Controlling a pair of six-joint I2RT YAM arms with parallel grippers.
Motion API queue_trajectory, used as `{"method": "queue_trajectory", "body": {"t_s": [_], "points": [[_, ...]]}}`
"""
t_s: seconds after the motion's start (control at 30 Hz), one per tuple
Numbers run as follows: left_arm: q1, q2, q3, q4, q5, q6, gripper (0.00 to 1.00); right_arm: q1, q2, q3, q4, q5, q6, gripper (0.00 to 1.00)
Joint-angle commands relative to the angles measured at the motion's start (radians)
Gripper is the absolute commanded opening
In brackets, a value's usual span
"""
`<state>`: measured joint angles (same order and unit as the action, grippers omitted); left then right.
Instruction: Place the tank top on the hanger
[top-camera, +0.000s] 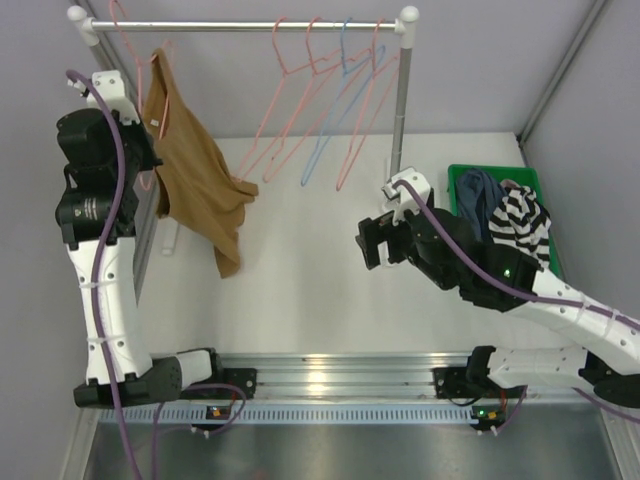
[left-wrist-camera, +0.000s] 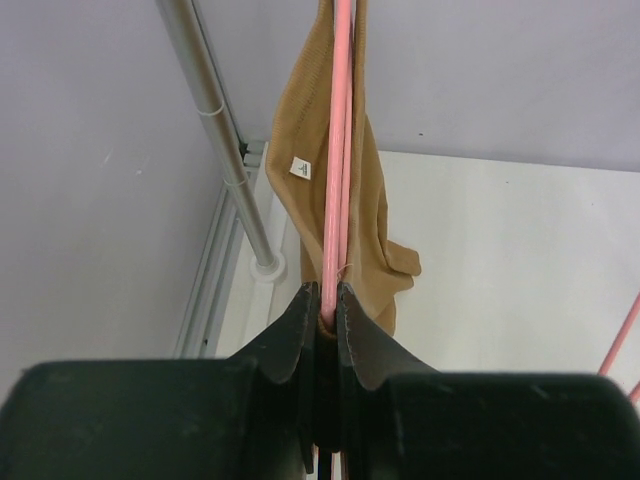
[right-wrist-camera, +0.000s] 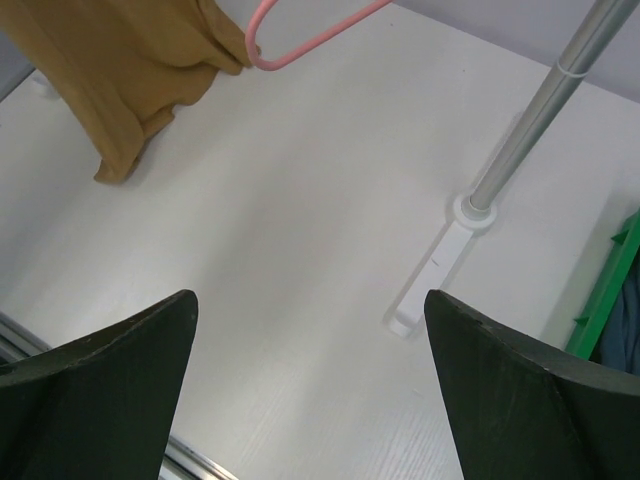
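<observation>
I keep moving my left gripper toward the post (top-camera: 88, 34) and let go there, as the hanger's hook (top-camera: 115, 12) is over the rail near its left end and the tank top hangs below.
The tan tank top (top-camera: 195, 185) hangs draped on a salmon-pink hanger (top-camera: 243, 181) at the left end of the rack. My left gripper (top-camera: 150, 132) is shut on the hanger's wire (left-wrist-camera: 336, 180) with tan fabric (left-wrist-camera: 295, 120) pinched beside it. The fingers (left-wrist-camera: 300, 330) press flat against the wire. The hanger's hook reaches up by the rail's left end; I cannot tell whether it rests on the rail. My right gripper (top-camera: 372, 240) is open and empty above the table's middle. Its wrist view shows the tank top's hem (right-wrist-camera: 120, 70) and an empty hanger's corner (right-wrist-camera: 290, 50) beyond the spread fingers (right-wrist-camera: 110, 380).
A rail (top-camera: 240, 25) on two posts (top-camera: 403, 90) carries several pink hangers (top-camera: 290, 110) and a light blue one (top-camera: 335, 110). A green bin (top-camera: 455, 185) at the right holds a dark blue garment (top-camera: 478, 195) and a striped one (top-camera: 520, 220). The right post's foot (right-wrist-camera: 470, 215) stands near my right gripper.
</observation>
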<state>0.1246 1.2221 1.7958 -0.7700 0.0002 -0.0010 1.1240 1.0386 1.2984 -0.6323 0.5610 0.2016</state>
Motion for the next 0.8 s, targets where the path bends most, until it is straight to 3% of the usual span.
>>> {"method": "queue_trajectory", "body": {"t_s": [0.0, 0.37, 0.77], "points": [[0.033, 0.031, 0.063, 0.084, 0.018, 0.025, 0.0, 0.014, 0.024, 0.059, 0.043, -0.026, -0.028, 0.95], [0.145, 0.163, 0.181, 0.115, 0.162, 0.003, 0.0, 0.013, 0.086, 0.087, 0.062, -0.056, -0.059, 0.95], [0.279, 0.211, 0.113, 0.144, 0.32, -0.117, 0.0, 0.011, 0.083, 0.064, 0.065, -0.067, -0.065, 0.96]]}}
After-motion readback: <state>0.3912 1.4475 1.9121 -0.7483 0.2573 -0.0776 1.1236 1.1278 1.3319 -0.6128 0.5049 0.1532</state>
